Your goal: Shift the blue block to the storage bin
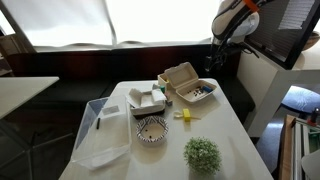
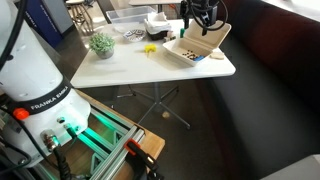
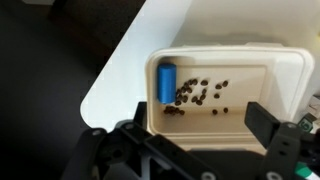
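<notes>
The blue block sits close beside the clamshell box's side (image 3: 151,88), so the robot's gripper should narrow its wide-open fingers over the blue block (image 3: 167,83) before it reaches down.
The blue block (image 3: 167,82) lies in the open white clamshell food box (image 3: 236,118) among several small dark bits. It also shows in both exterior views (image 1: 203,93) (image 2: 203,57). My gripper (image 3: 198,125) is open and empty and hovers above the box, with the block beyond its left finger. In the exterior views the gripper (image 1: 218,55) (image 2: 203,22) hangs well above the box. The storage bin (image 1: 100,132) is a clear tub at the table's opposite end, and it also shows in an exterior view (image 2: 130,14).
A round patterned bowl (image 1: 152,130), a small yellow block (image 1: 184,115) and a white box (image 1: 147,100) stand between the clamshell box (image 1: 185,85) and the bin, with a potted plant (image 1: 202,152) off to the side. The table edge (image 3: 115,70) lies just left of the clamshell box.
</notes>
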You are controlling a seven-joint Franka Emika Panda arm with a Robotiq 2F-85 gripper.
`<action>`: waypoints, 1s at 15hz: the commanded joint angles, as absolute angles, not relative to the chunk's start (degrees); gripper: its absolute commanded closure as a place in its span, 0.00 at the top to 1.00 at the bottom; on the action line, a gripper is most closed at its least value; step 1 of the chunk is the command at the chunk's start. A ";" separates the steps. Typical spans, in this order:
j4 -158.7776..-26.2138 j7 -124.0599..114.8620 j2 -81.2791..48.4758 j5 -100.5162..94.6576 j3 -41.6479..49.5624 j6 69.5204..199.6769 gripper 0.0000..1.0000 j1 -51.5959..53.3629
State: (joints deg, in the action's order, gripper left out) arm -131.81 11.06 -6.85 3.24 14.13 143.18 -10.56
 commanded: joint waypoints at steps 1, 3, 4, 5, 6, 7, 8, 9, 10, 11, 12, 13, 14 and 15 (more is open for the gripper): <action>-130.04 11.40 -12.00 3.98 12.48 146.52 1.00 -11.76; -129.23 11.00 -14.39 4.07 11.96 148.07 1.00 -12.09; -128.76 11.07 -15.53 4.24 11.66 148.77 1.00 -12.35; -128.25 11.04 -16.55 4.51 11.32 149.16 1.00 -12.65; -127.65 10.91 -17.67 4.69 11.02 149.51 0.86 -12.97; -127.05 10.79 -18.61 4.65 10.77 149.56 0.75 -13.27; -126.50 10.55 -19.49 4.48 10.61 149.74 0.66 -13.49; -125.92 10.60 -20.31 4.59 10.35 149.43 0.58 -13.79; -125.31 10.50 -21.12 4.45 10.20 149.41 0.56 -14.00; -124.78 10.42 -21.86 4.56 9.96 149.27 0.52 -14.27; -124.21 10.09 -22.67 4.38 9.89 149.42 0.47 -14.44; -123.69 10.01 -23.44 4.39 9.72 149.44 0.44 -14.69; -123.28 9.80 -24.07 4.24 9.66 149.51 0.43 -14.82; -122.77 9.74 -24.72 4.19 9.55 149.51 0.40 -14.99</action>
State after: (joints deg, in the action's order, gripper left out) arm -124.91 10.32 -21.80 3.36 10.63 148.66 -13.88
